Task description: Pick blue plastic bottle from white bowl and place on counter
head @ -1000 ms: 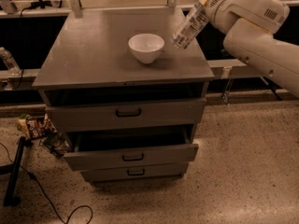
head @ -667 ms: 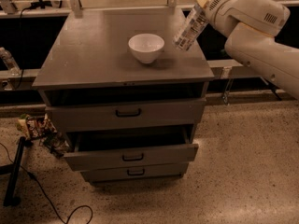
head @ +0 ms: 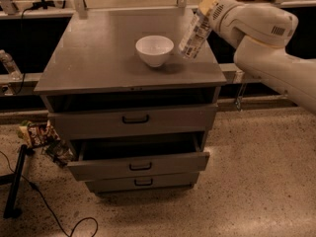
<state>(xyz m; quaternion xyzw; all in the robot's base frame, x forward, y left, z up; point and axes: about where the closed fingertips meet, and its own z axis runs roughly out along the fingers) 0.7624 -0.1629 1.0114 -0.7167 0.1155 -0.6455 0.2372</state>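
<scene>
The blue plastic bottle's base (head: 185, 53) is hanging over open counter (head: 182, 72) next to the white bowl, so my gripper goes on turning the bottle upright until its base stands flat.
The blue plastic bottle (head: 194, 36), clear with a white-and-bluish label, hangs tilted above the right part of the counter (head: 98, 58), its base down-left and its top toward the arm. My gripper (head: 208, 5) is shut on the bottle's upper end, at the counter's right rear. The white bowl (head: 154, 50) stands empty on the counter, just left of the bottle. The bottle's base is close above the counter surface; I cannot tell whether it touches.
The grey cabinet has three drawers; the middle drawer (head: 138, 162) is pulled partly out. A small clear bottle (head: 10, 65) stands on a ledge at the left. Snack bags (head: 37, 135) and a black cable (head: 44, 206) lie on the floor at left.
The bottle has shifted slightly with the gripper, staying tilted over the counter's right side. The bowl has not moved.
</scene>
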